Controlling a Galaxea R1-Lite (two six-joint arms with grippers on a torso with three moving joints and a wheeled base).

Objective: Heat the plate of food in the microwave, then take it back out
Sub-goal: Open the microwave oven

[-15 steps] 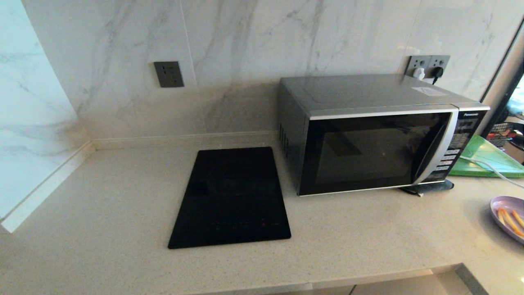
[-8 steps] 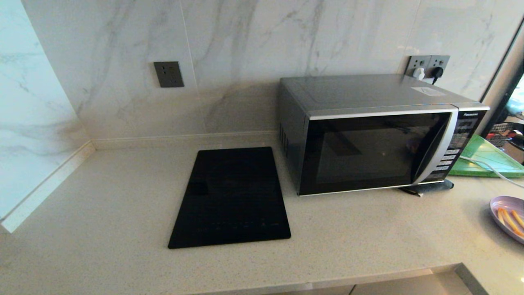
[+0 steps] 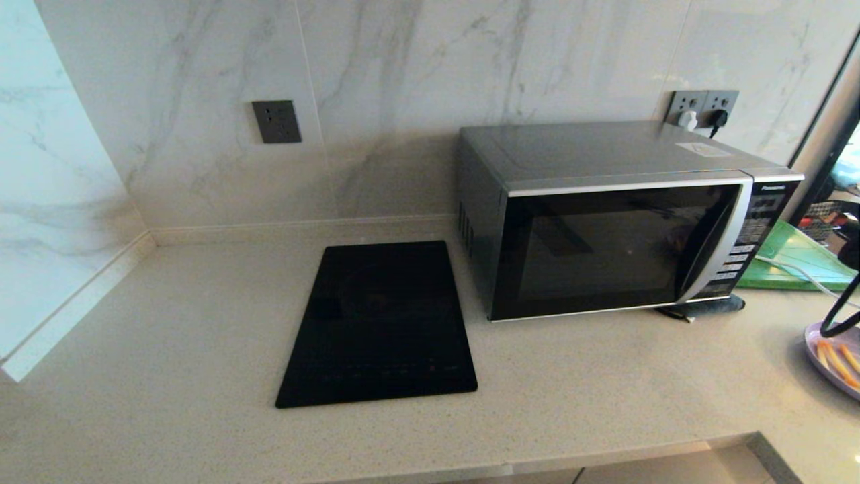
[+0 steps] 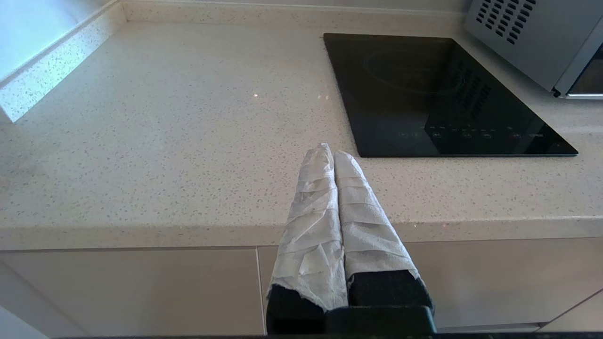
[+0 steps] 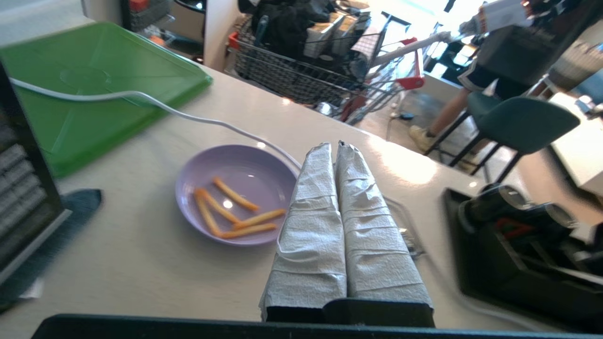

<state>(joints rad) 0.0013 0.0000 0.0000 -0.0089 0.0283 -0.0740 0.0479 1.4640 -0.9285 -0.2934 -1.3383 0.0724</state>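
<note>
The microwave's black door is closed, so the robot's right gripper should first leave the plate, open its fingers wide and hook one of them behind the silver door handle.
The silver-grey microwave stands at the back right of the counter with its black door closed. The lavender plate of food lies at the counter's far right edge, several orange sticks on it. In the right wrist view the plate sits just beside and below my right gripper. That gripper's white-wrapped fingers are shut, hold nothing and hover above the counter without touching the plate. My left gripper is shut and empty at the counter's front edge, near the cooktop's corner.
A flat black cooktop lies left of the microwave. A green board and a white cable lie behind the plate. A black tray sits on the plate's other side. A dark loop of my right arm hangs over the plate.
A dark part of my right arm has come into the head view at the right edge, above the plate. Microwave and plate have not moved.
</note>
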